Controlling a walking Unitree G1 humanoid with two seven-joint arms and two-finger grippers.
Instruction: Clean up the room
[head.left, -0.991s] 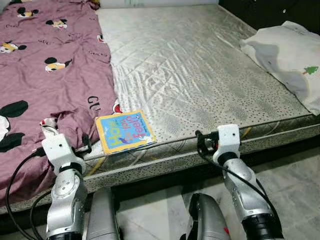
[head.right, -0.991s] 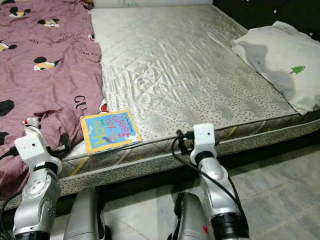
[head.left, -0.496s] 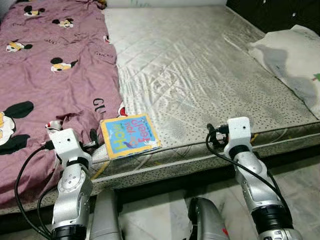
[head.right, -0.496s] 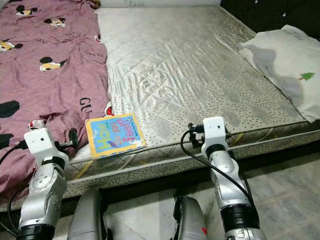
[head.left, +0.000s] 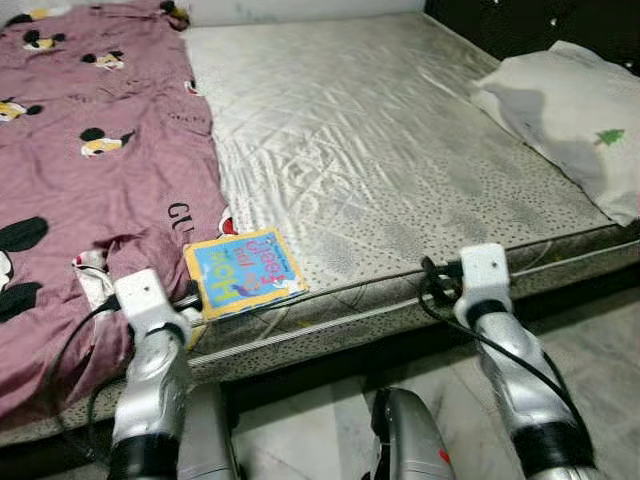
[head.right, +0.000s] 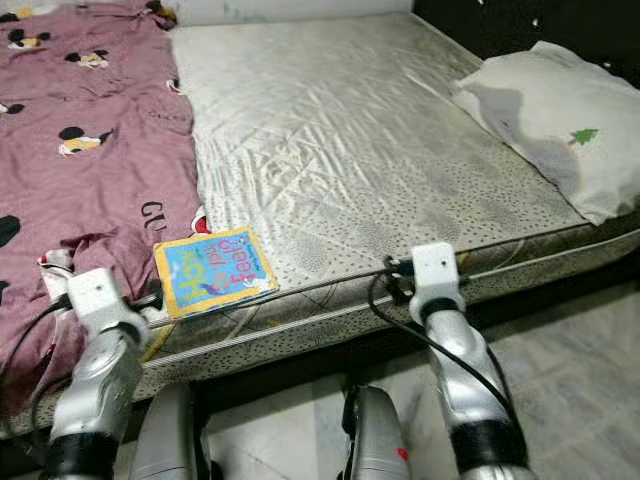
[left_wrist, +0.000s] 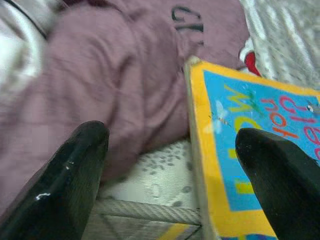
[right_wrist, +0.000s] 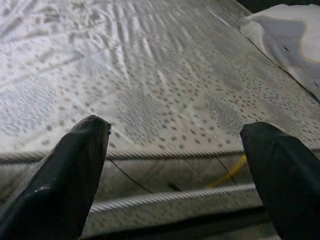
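Observation:
I expect the book (head.left: 247, 272) to stand stiff with its pages together when I carry it, because the thick side edge (left_wrist: 197, 145) runs straight under a flat cover.
A children's book (head.left: 243, 272) with a blue cover and yellow border lies flat at the front edge of the bare mattress (head.left: 380, 150), beside a purple cartoon-mouse blanket (head.left: 90, 180). My left gripper (head.left: 178, 300) hovers at the mattress edge just left of the book. In the left wrist view the left gripper (left_wrist: 172, 135) is open, with the book (left_wrist: 250, 150) in front of one finger and the blanket fold before the other. My right gripper (right_wrist: 176, 127) is open too, at the mattress edge (head.left: 435, 275) further right, with nothing between its fingers.
A white pillow (head.left: 570, 110) with a small green tree print lies at the mattress's right edge. The blanket covers the left part of the bed. Grey tiled floor (head.left: 600, 350) lies below the bed front, by my legs (head.left: 410, 440).
The whole picture has swayed with the camera. Book, blanket and pillow lie as before. Both arms stay at the mattress's front edge.

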